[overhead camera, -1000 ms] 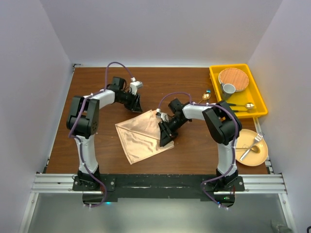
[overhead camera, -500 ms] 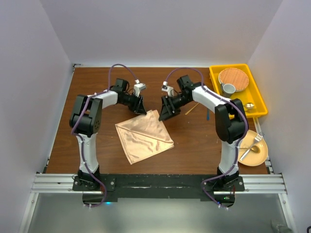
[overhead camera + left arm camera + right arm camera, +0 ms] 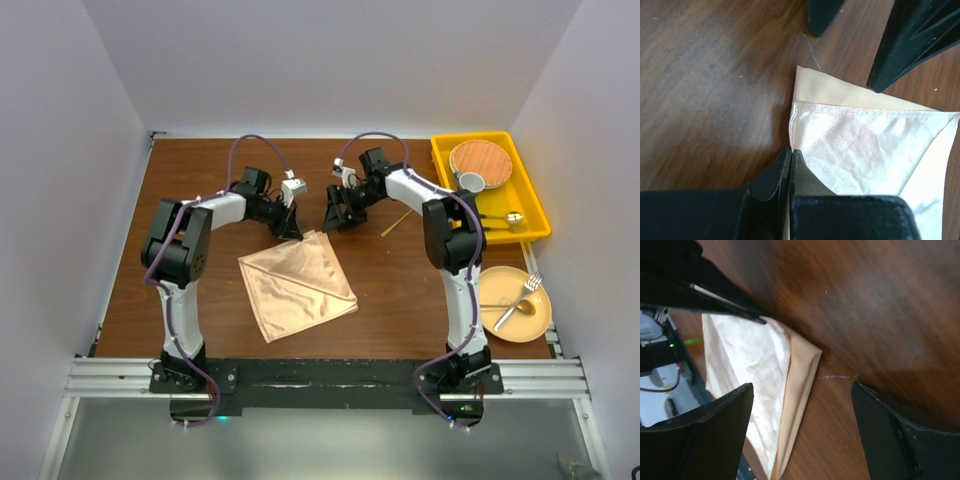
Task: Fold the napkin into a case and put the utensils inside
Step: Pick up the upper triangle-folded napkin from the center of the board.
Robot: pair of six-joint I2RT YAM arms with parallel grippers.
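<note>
Both my grippers are crowded at the napkin's far corner (image 3: 318, 235). Next, my right gripper takes that corner while my left gripper takes the far edge's other end (image 3: 242, 261), before they lift.
The peach satin napkin (image 3: 298, 283) lies folded into a layered diamond mid-table, not a narrow case. My left gripper (image 3: 293, 230) sits at its far corner; in the left wrist view the jaws (image 3: 791, 151) are shut on the napkin's (image 3: 865, 145) folded edge. My right gripper (image 3: 336, 216) hovers open just beyond that corner, and the napkin's tip (image 3: 805, 360) lies between its spread fingers (image 3: 803, 386). A silver fork (image 3: 517, 303) rests on the tan plate (image 3: 538, 318) at right. A gold spoon (image 3: 503, 217) lies in the yellow tray (image 3: 541, 216).
A slim gold stick (image 3: 397, 222) lies on the table right of my right gripper. The yellow tray at the back right also holds a wood-toned plate (image 3: 481, 160) and a grey cup (image 3: 470, 182). White walls close in the table on three sides.
My right gripper left the napkin's right side, moved back past the far corner and opened wide. My left gripper slid to that corner and shut on the edge.
</note>
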